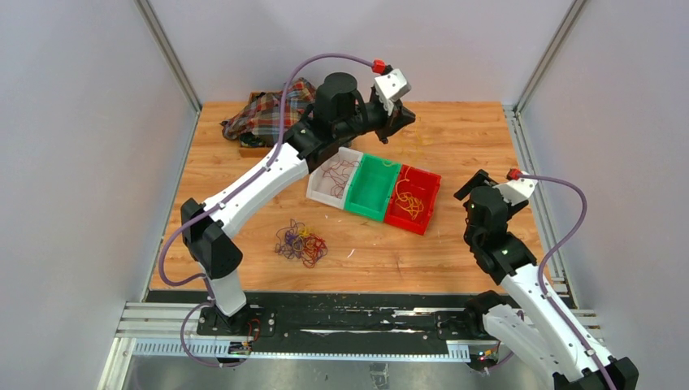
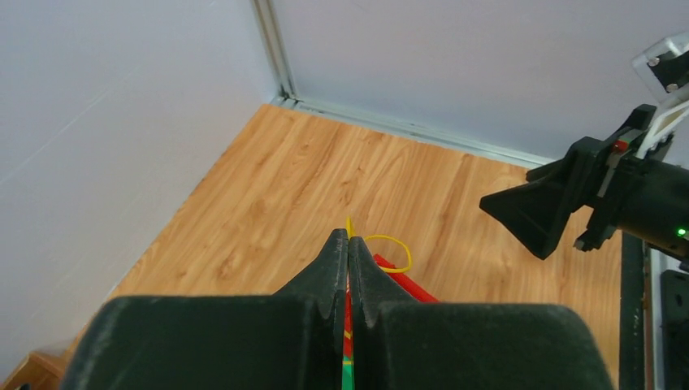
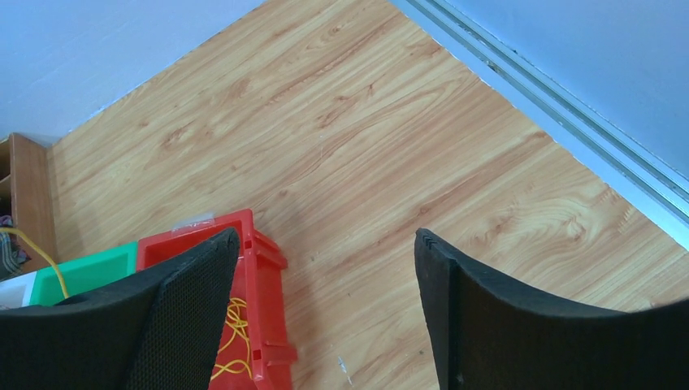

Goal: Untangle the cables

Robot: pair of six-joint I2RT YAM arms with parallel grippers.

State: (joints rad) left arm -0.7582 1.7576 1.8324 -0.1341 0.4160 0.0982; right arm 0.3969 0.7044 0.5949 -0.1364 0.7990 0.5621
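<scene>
I should go next with my left gripper to the red bin of yellow wires (image 1: 412,200) and let go of the yellow loop (image 2: 406,247) there, because the loop hangs free of the tangle.
The cables (image 1: 301,242), a small tangle of yellow, red and purple wire loops, lie on the wooden table in front of the bins. My left gripper (image 1: 400,120) is raised over the far side of the bins. In the left wrist view it (image 2: 349,238) is shut on a thin yellow loop (image 2: 390,253) that hangs above the red bin (image 2: 406,283). My right gripper (image 1: 474,187) is open and empty, just right of the red bin (image 1: 412,199). It also shows open in the right wrist view (image 3: 325,244).
White (image 1: 333,180), green (image 1: 371,187) and red bins stand in a row; the white one holds dark red wires, the red one yellow wires (image 3: 231,325). A plaid cloth (image 1: 268,110) lies on a wooden box at the back left. White walls enclose the table.
</scene>
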